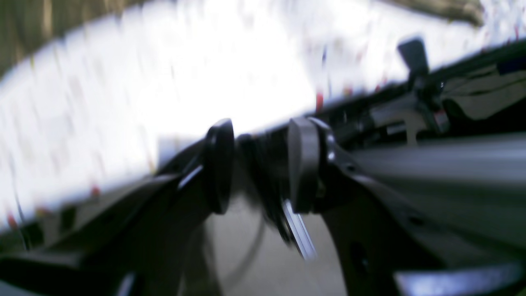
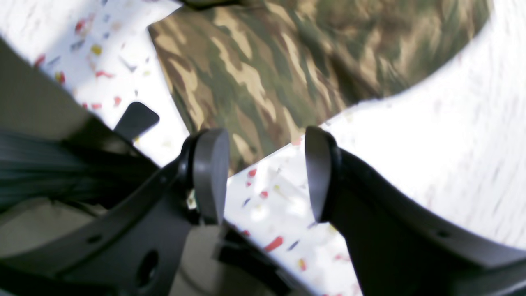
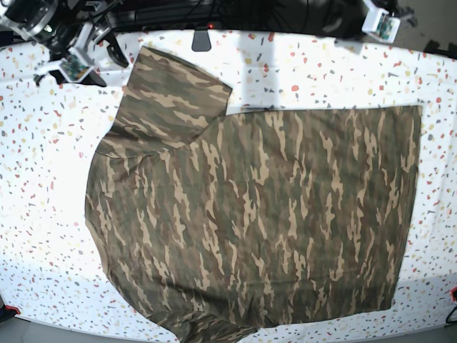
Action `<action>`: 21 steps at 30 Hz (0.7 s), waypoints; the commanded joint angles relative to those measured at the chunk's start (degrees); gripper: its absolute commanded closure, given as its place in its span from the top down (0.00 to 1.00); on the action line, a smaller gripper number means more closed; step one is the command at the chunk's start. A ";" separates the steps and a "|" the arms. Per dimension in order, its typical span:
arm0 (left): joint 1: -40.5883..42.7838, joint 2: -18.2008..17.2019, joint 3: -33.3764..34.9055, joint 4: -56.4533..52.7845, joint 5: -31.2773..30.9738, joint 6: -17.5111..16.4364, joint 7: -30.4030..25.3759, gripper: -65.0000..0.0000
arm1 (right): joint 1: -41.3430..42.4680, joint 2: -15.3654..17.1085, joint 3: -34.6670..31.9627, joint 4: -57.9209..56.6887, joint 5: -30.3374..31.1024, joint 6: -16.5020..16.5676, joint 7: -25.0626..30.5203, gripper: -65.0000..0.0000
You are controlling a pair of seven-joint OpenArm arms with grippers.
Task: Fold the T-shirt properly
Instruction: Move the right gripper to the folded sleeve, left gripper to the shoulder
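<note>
The robot's right gripper should move outward, pinch the cuff's near corner (image 3: 145, 52) and pull the sleeve straight before folding, because the sleeve's cuff (image 3: 188, 69) lies at a slant against the table's near edge.
The camouflage T-shirt (image 3: 257, 214) lies spread flat on the speckled white table (image 3: 43, 179), with one sleeve (image 3: 175, 96) pointing to the near right. My right gripper (image 3: 107, 64) hovers at the near right corner, just right of that sleeve. In the right wrist view it (image 2: 265, 172) is open and holds nothing, with the sleeve's edge (image 2: 267, 70) just beyond its fingertips. My left arm (image 3: 377, 21) sits at the near left edge, away from the shirt. In the blurred left wrist view its gripper (image 1: 261, 164) is open and empty over the table's edge.
A black clamp (image 3: 201, 39) sits on the table's near edge; the wrist views show similar ones (image 2: 135, 119) (image 1: 413, 53). Dark equipment lines the near side. A small red object (image 3: 451, 294) is at the right edge. The shirt's hem (image 3: 407, 214) reaches near the table's left side.
</note>
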 commanded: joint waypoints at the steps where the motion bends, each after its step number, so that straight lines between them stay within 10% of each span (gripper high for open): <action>1: -1.20 -0.24 -0.04 1.01 -0.61 -1.18 -1.64 0.33 | 0.90 2.38 -0.52 0.98 -0.70 0.58 1.42 0.47; 10: -15.02 -1.09 0.00 1.01 12.90 -4.26 -1.64 0.35 | 7.56 15.21 -10.23 0.98 -20.83 0.58 3.17 0.47; 21: -15.17 -21.79 0.04 -2.47 28.30 -4.04 -13.42 0.53 | 7.37 14.91 -11.06 2.34 -30.12 0.58 2.71 0.67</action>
